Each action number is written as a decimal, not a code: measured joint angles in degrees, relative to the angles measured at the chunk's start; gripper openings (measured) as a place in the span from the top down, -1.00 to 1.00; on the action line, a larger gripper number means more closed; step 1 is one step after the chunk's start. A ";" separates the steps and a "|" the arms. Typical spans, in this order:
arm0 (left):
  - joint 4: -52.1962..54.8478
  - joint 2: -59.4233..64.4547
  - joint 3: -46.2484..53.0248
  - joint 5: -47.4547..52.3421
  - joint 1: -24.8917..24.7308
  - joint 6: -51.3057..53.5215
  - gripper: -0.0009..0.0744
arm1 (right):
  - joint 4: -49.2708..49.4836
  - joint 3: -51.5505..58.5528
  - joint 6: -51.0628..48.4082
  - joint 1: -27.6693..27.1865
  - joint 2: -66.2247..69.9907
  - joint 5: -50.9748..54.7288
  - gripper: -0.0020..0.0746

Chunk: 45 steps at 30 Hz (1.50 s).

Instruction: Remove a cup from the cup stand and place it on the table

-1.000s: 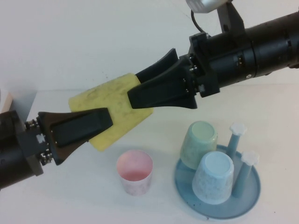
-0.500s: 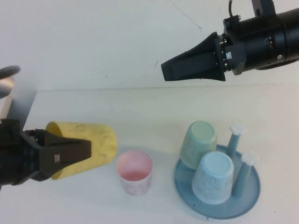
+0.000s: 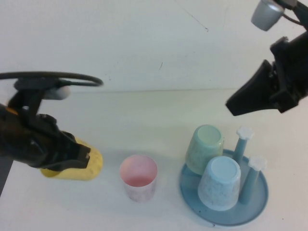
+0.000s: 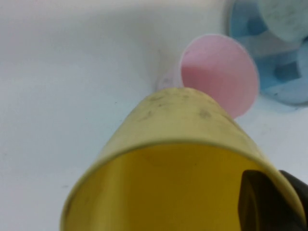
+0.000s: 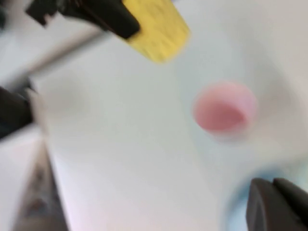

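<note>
My left gripper is holding the yellow cup [image 3: 95,163] on its side, so I should turn its opening up and stand it beside the pink cup before letting go.
The yellow cup [image 3: 82,166] lies tilted on its side, low at the table [image 3: 144,115], left of the pink cup [image 3: 138,177]; I cannot tell if it touches. My left gripper [image 3: 72,155] is shut on its rim. In the left wrist view the yellow cup [image 4: 183,144] fills the picture, with one finger of my left gripper [image 4: 269,179] inside and one outside. The cup stand [image 3: 262,199] sits at the front right. My right gripper [image 3: 235,107] is shut and empty, raised above and behind the stand. The right wrist view shows my right gripper [image 5: 276,192] and the yellow cup [image 5: 156,29].
The stand holds an upside-down pale green cup [image 3: 206,147] and a pale blue cup [image 3: 220,183], plus two bare pegs with white caps [image 3: 245,132]. The pink cup stands upright and open between the yellow cup and the stand; it also shows in the left wrist view [image 4: 219,72].
My right gripper let go of the yellow cup and pulled back to the right. My left gripper carried the cup down and to the left, close to the table.
</note>
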 joint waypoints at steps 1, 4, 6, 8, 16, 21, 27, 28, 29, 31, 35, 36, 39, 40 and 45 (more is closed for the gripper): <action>1.81 1.50 0.00 -1.53 -1.32 -0.58 0.96 | -3.97 0.00 1.49 0.00 -0.95 0.14 0.93; 9.41 6.50 -0.13 -6.84 -5.75 -3.93 0.96 | -14.22 0.50 5.08 -0.09 -3.78 0.38 0.94; 12.72 9.35 -0.25 -10.01 -7.84 -6.07 0.96 | -20.49 1.33 6.96 -0.09 -5.95 0.38 0.94; 14.58 12.45 -0.25 -12.48 -9.12 -6.71 0.96 | -25.69 2.51 8.92 -0.09 -7.99 0.38 0.94; 15.74 21.02 -0.25 -15.32 -10.94 -7.96 0.96 | -33.91 8.65 11.04 -0.09 -14.48 0.38 0.95; 15.74 22.89 -0.25 -15.19 -10.94 -8.18 0.92 | -34.43 12.78 11.96 -0.09 -16.09 0.38 0.95; 15.62 23.03 -2.10 -13.66 -10.94 -7.53 0.46 | -34.43 14.88 12.19 -0.09 -16.30 -0.61 0.95; 15.37 23.03 -2.55 -13.54 -10.94 -7.53 0.35 | -34.43 15.01 12.43 -0.09 -16.30 -0.61 0.95; 14.94 22.89 -2.86 -13.39 -10.94 -7.53 0.28 | -34.43 15.10 12.70 -0.09 -16.36 -0.61 0.95; 13.71 21.99 -3.15 -13.39 -10.94 -7.53 0.14 | -34.43 15.10 12.84 -0.09 -16.73 -0.61 0.95; 12.62 18.31 -3.15 -13.39 -10.94 -8.36 0.05 | -34.71 15.10 12.98 -0.09 -19.05 -0.98 0.95; 12.62 16.90 -3.15 -13.28 -10.94 -9.32 0.05 | -35.16 15.10 12.98 -0.09 -20.00 -1.09 0.95; 14.92 12.09 -3.15 -12.33 -10.94 -12.69 0.18 | -36.97 15.10 12.98 -0.09 -23.48 -1.31 0.95; 16.07 10.27 -3.15 -11.94 -10.94 -13.95 0.28 | -37.40 15.10 12.98 -0.09 -24.57 -1.31 0.95; 21.47 -0.24 -3.15 -9.68 -10.94 -19.36 0.83 | -38.19 17.92 13.18 -0.09 -33.23 -3.66 0.95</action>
